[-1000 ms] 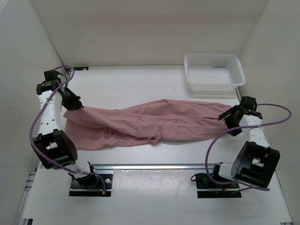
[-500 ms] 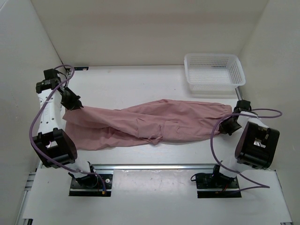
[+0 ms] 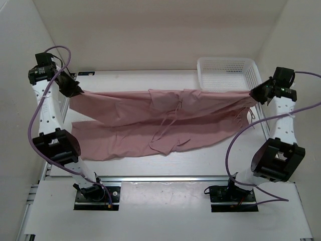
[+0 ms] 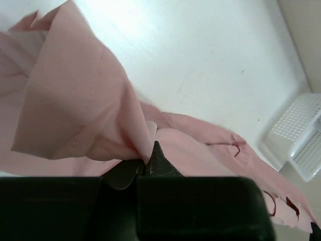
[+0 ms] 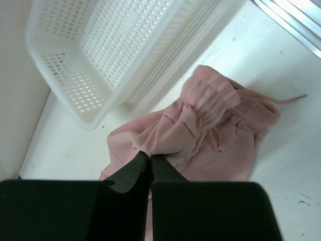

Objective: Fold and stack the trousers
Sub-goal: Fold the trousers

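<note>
The hem end [image 3: 86,102] is in my left gripper far beyond the trousers' lower layer, so next I bring it back toward my base and put it down over that layer [image 3: 93,144].
The dusty-pink trousers [image 3: 160,120] hang stretched between both arms, lifted off the table along the top edge, with the lower part draped onto the table. My left gripper [image 3: 75,92] is shut on the hem end at the left; the fabric [image 4: 85,110] folds out from between its fingers. My right gripper [image 3: 252,93] is shut on the gathered waist end [image 5: 210,105] at the right. A drawstring [image 3: 163,133] dangles from the middle of the cloth.
A white mesh basket [image 3: 228,78] stands at the back right, just behind the right gripper; it shows as a basket [image 5: 100,50] close above the jaws in the right wrist view. White walls enclose the table on three sides. A metal rail [image 3: 165,178] runs along the near edge.
Both arms have risen and swung back, lifting the trousers off the table and spreading them out. The right gripper closed on the waist end during this second.
</note>
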Robot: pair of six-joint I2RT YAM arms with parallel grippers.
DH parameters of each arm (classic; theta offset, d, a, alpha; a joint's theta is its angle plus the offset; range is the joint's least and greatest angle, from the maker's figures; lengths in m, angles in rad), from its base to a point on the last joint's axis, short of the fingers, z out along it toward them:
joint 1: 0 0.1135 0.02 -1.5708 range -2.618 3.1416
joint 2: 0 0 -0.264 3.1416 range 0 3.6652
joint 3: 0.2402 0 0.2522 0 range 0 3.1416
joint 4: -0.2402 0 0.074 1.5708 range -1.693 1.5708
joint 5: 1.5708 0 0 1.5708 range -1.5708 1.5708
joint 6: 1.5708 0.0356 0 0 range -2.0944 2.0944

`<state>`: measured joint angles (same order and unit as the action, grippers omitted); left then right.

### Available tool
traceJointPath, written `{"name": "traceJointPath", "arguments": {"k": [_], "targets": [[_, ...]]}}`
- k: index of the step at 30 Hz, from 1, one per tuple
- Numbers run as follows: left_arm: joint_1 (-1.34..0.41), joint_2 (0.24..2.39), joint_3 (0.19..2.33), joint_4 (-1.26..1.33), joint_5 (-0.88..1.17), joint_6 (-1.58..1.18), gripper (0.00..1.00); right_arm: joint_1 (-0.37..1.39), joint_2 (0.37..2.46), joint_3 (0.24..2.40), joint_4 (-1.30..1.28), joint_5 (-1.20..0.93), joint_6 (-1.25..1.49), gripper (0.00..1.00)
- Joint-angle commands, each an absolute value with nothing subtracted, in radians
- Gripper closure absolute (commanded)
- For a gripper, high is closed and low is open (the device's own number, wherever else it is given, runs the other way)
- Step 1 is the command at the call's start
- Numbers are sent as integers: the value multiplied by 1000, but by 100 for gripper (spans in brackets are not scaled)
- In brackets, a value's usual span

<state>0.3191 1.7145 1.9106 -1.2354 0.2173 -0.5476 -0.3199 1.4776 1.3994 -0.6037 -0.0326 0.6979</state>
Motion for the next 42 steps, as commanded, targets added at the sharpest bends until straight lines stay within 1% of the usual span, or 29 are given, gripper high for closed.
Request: {"name": "traceJointPath", "arguments": {"k": [1, 3, 7, 11, 19, 24, 28, 32, 34, 42], "targets": [[360, 1709, 1991, -1249, 202, -552, 90, -313, 1537, 1483, -623, -23, 713, 100], [370, 1709, 1974, -1249, 202, -552, 90, -304, 1537, 1483, -609, -23, 713, 100], [394, 1665, 1843, -1220, 212, -552, 90, -304, 1537, 1437, -609, -11, 684, 100], [417, 1623, 1775, -1210, 212, -529, 90, -313, 1464, 1428, -653, 52, 661, 100], [459, 1571, 1784, -1220, 201, -509, 90, -313, 1203, 1373, -759, 191, 652, 100], [459, 1560, 1761, -1220, 222, -500, 90, -313, 1086, 1384, -857, 285, 601, 100], [459, 1569, 1761, -1210, 241, -488, 90, -313, 1040, 1384, -871, 298, 591, 100], [459, 1589, 1772, -1186, 278, -488, 90, -313, 1094, 1394, -851, 287, 580, 100], [447, 1626, 1782, -1174, 287, -488, 90, -313, 1159, 1407, -822, 276, 580, 100], [426, 1833, 1963, -1173, 296, -508, 90, -313, 1370, 1523, -744, 276, 580, 100]]}}
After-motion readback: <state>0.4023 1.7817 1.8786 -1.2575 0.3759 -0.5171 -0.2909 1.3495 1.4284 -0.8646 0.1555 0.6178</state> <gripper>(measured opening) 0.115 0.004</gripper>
